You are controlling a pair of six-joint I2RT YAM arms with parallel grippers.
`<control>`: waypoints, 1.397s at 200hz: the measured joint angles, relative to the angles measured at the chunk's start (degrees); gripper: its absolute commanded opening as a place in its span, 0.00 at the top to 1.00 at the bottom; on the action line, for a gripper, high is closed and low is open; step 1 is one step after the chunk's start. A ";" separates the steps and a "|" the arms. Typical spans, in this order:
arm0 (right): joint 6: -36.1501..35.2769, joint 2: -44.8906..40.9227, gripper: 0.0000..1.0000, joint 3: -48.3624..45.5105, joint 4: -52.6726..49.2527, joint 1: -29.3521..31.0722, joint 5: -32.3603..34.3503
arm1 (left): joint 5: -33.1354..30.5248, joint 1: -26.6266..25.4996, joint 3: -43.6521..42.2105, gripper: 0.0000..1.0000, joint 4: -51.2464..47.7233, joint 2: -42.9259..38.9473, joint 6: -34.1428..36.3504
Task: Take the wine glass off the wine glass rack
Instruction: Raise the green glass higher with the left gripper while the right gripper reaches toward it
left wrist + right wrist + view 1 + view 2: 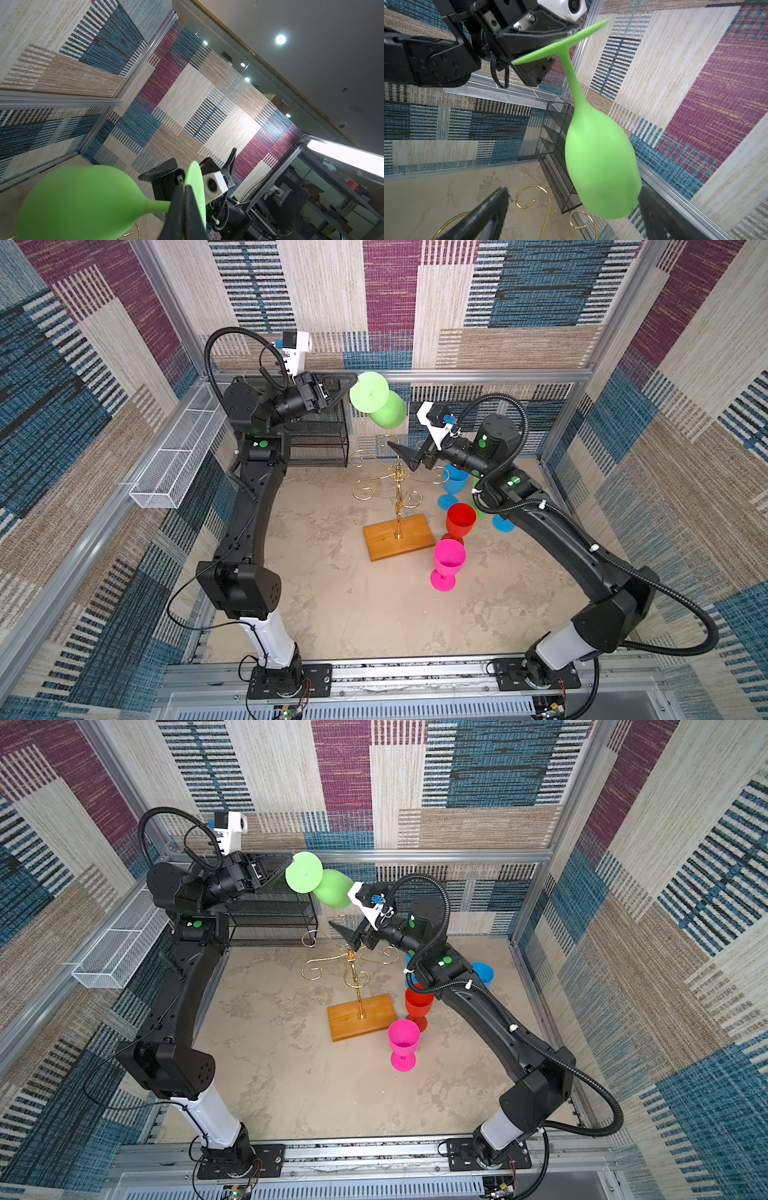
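Observation:
The bowl hangs free while my left gripper holds the glass's foot (370,392), so I should keep moving my right gripper toward the glass's bowl (391,411) until its fingers can close around it.
A light green wine glass (388,408) (332,888) hangs upside down in the air, above and behind the wine glass rack and clear of its arms. My left gripper (353,384) (184,188) is shut on the edge of the glass's flat foot (560,43). The wine glass rack, a gold post (398,497) with curled arms on a wooden base (411,545) (345,1023), carries no glass. My right gripper (409,452) (573,190) stands open just above the rack's top. The glass bowl (600,166) hangs close by one of its fingers (654,207).
A black mesh shelf unit (320,435) stands at the back left and a white wire basket (178,456) hangs on the left wall. Right of the rack stand a pink glass (448,562), a red glass (460,520) and two blue glasses (455,485), partly under my right arm.

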 measured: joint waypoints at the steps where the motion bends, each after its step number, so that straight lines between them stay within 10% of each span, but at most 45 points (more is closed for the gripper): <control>1: 0.00 0.09 0.01 0.07 0.00 0.00 -0.02 | 0.00 -0.02 -0.07 1.00 0.00 -0.04 0.00; 208: -0.52 16.26 0.00 19.63 -1.03 0.46 1.05 | -0.37 -0.59 -3.08 1.00 4.55 -2.29 -5.44; 279: -0.85 15.69 0.17 19.08 -2.73 1.03 1.01 | -0.46 -0.59 -3.04 1.00 5.20 -2.21 -6.54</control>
